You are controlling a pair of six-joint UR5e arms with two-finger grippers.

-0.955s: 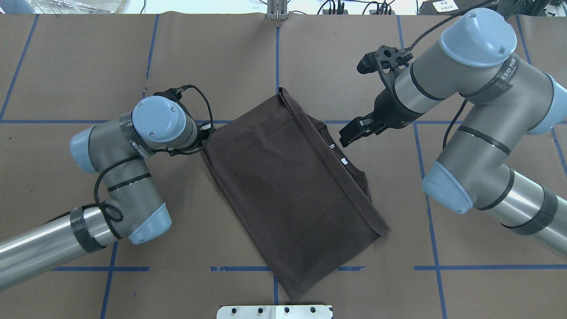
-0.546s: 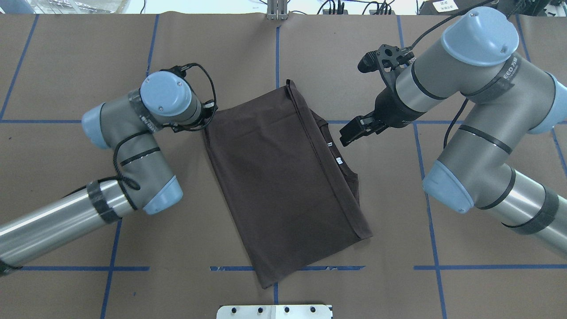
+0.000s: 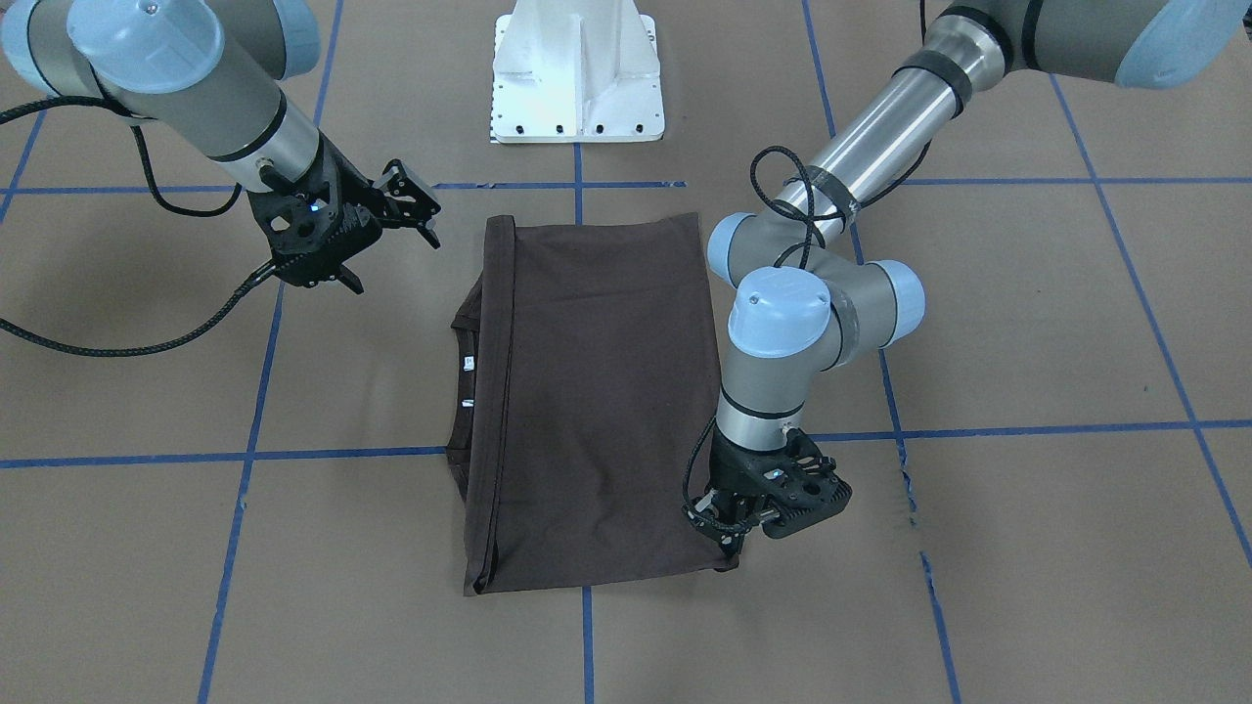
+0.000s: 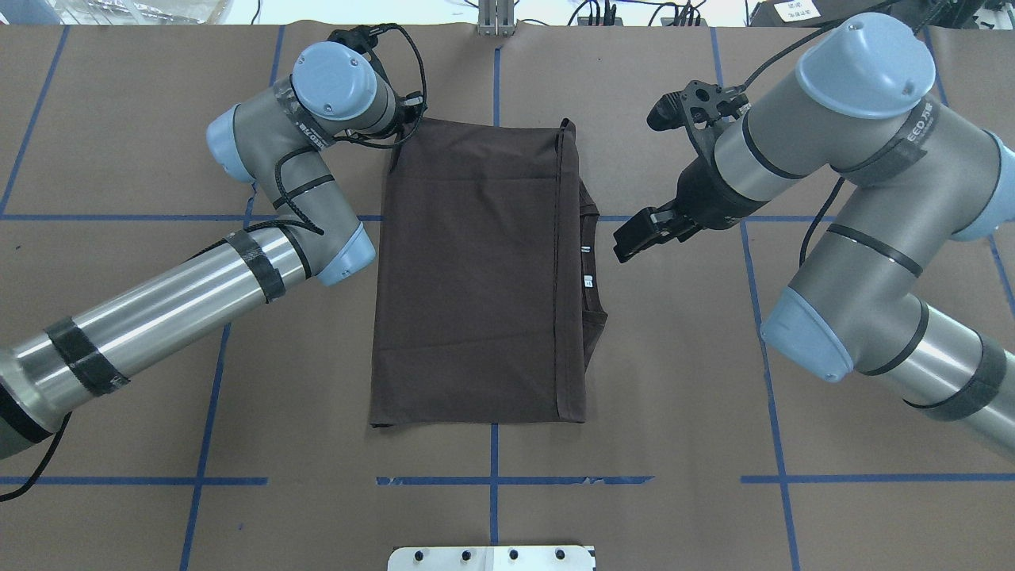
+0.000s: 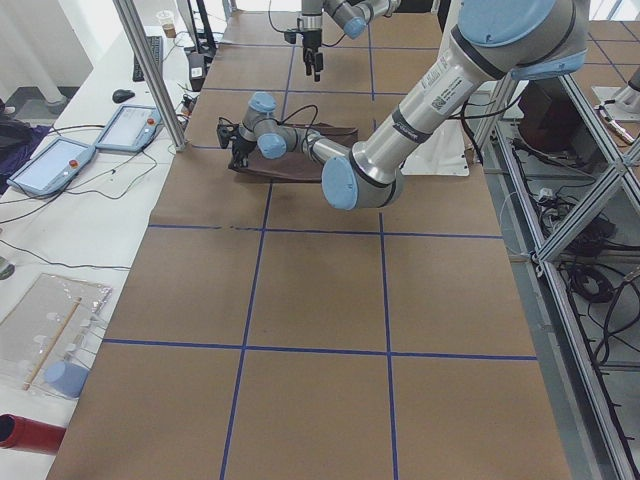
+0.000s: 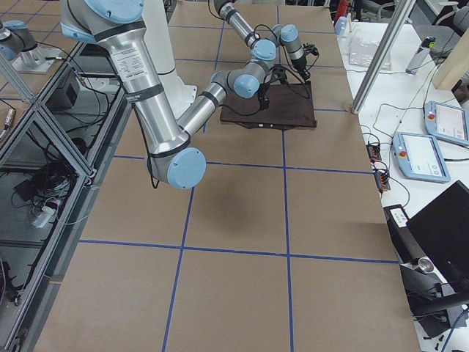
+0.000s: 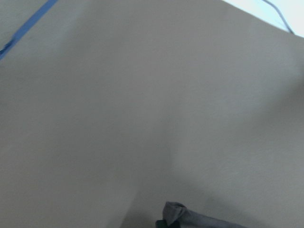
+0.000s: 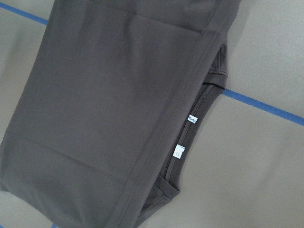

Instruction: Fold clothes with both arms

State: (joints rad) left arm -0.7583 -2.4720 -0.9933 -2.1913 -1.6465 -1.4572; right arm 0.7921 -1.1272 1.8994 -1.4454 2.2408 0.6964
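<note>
The dark brown T-shirt is lying loose on paper, so I expect its far edge [image 3: 599,583] to slip toward the robot's base when the robot folds the robot-side edge over.
The dark brown T-shirt [image 4: 468,277] lies folded into a flat rectangle in the middle of the table, square to the tape lines; it also shows in the front view [image 3: 597,391]. Its collar with white tags [image 4: 587,266] sticks out on the right-hand edge and shows in the right wrist view [image 8: 185,137]. My left gripper [image 3: 729,533] is shut on the shirt's far left corner, low on the table; in the overhead view the wrist hides it. A bit of cloth [image 7: 178,216] shows in the left wrist view. My right gripper [image 4: 622,242] is open and empty, above the table just right of the collar.
The table is covered in brown paper with blue tape lines [image 4: 492,480]. The white bolted pedestal base [image 3: 577,78] stands at the near edge behind the shirt. A metal post [image 4: 496,20] stands at the far edge. Tablets [image 5: 60,160] lie on a side table.
My left gripper has moved away from the robot with the shirt corner. The shirt has turned from slanted to square with the tape lines. The right gripper has hardly moved.
</note>
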